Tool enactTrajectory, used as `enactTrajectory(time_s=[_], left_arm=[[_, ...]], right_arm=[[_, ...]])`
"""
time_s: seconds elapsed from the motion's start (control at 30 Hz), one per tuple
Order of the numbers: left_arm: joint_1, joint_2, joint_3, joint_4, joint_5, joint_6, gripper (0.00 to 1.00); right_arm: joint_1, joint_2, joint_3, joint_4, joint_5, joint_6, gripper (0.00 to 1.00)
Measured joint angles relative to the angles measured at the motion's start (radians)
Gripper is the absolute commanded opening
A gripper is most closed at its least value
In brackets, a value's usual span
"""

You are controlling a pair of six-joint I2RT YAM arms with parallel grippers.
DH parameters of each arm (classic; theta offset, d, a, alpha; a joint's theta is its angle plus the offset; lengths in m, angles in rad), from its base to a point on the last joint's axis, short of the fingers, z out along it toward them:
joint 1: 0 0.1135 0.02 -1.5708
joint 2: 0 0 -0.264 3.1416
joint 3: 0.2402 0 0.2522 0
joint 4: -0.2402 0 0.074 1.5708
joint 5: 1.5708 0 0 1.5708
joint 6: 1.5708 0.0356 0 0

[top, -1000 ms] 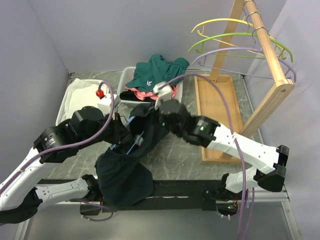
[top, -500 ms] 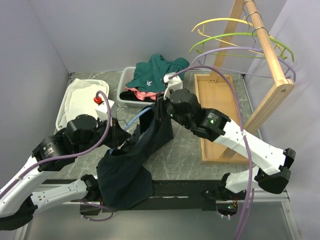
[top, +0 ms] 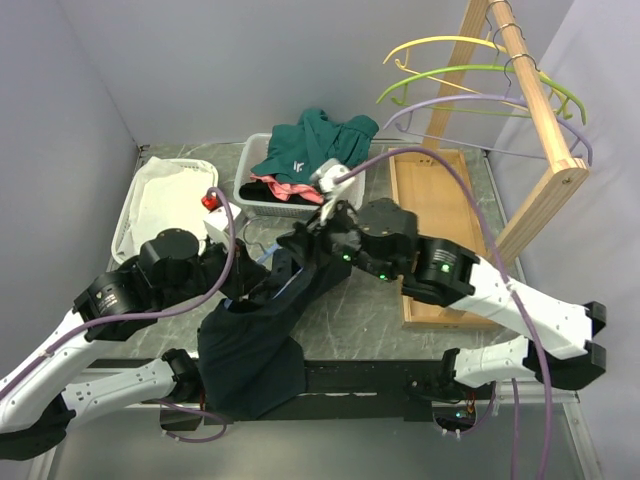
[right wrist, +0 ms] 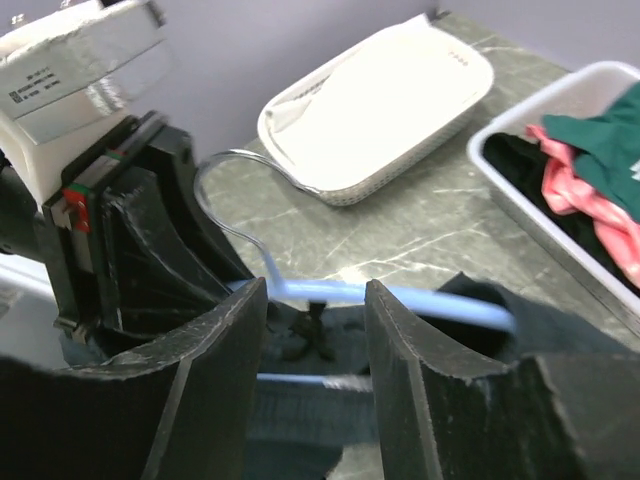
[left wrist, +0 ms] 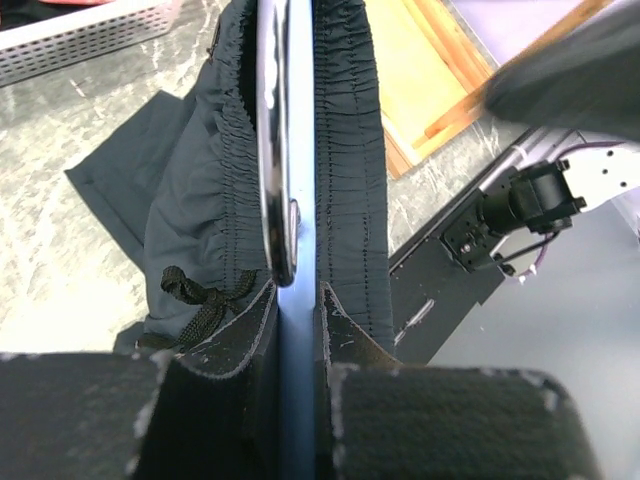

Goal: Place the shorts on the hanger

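I should hold the hanger (right wrist: 325,291) with my right gripper while my left gripper takes it and the waistband (left wrist: 353,300) together, because the waistband lies loose below the hanger's end in my left gripper.
The dark shorts (top: 250,350) hang from the middle of the table down over the near edge. In the left wrist view their gathered waistband (left wrist: 350,150) lies on both sides of the light-blue hanger (left wrist: 300,150), whose metal hook (left wrist: 270,150) points away. My left gripper (left wrist: 297,290) is shut on the hanger; it also shows in the top view (top: 245,278). My right gripper (right wrist: 315,300) is open just above the hanger bar (right wrist: 440,305) and the shorts (right wrist: 310,420), holding nothing. In the top view it (top: 318,238) sits at the shorts' upper end.
A grey bin (top: 248,172) at the back holds teal and pink garments. A white basket (top: 165,190) stands at the back left. A wooden rack (top: 545,130) with yellow, green and lavender hangers stands on the right, above a wooden tray (top: 430,200).
My right gripper rose toward the back with the shorts' upper edge, then opened. The shorts' top is lower now. My left gripper stayed shut on the hanger.
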Motion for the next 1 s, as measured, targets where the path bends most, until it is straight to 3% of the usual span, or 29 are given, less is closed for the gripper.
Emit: enactTrajectory(time_s=[0.27, 0.67, 0.77, 0.8, 0.83, 1.0], left_arm=[[0.0, 0.02, 0.0, 0.007, 0.037, 0.015, 0.13], [0.0, 0.021, 0.021, 0.008, 0.054, 0.022, 0.15], [0.0, 0.022, 0.025, 0.013, 0.052, 0.023, 0.2], [0.0, 0.023, 0.025, 0.014, 0.052, 0.024, 0.24], [0.0, 0.024, 0.027, 0.017, 0.051, 0.024, 0.27], [0.0, 0.028, 0.056, 0.038, 0.043, 0.021, 0.55]], right_arm=[[0.069, 0.12, 0.021, 0.005, 0.013, -0.045, 0.52], [0.092, 0.169, 0.03, 0.042, 0.145, -0.051, 0.43], [0.107, 0.176, 0.033, 0.056, 0.169, -0.052, 0.22], [0.111, 0.177, 0.033, 0.059, 0.179, -0.058, 0.08], [0.116, 0.177, 0.033, 0.063, 0.189, -0.059, 0.01], [0.126, 0.17, 0.014, 0.092, 0.257, -0.068, 0.0]])
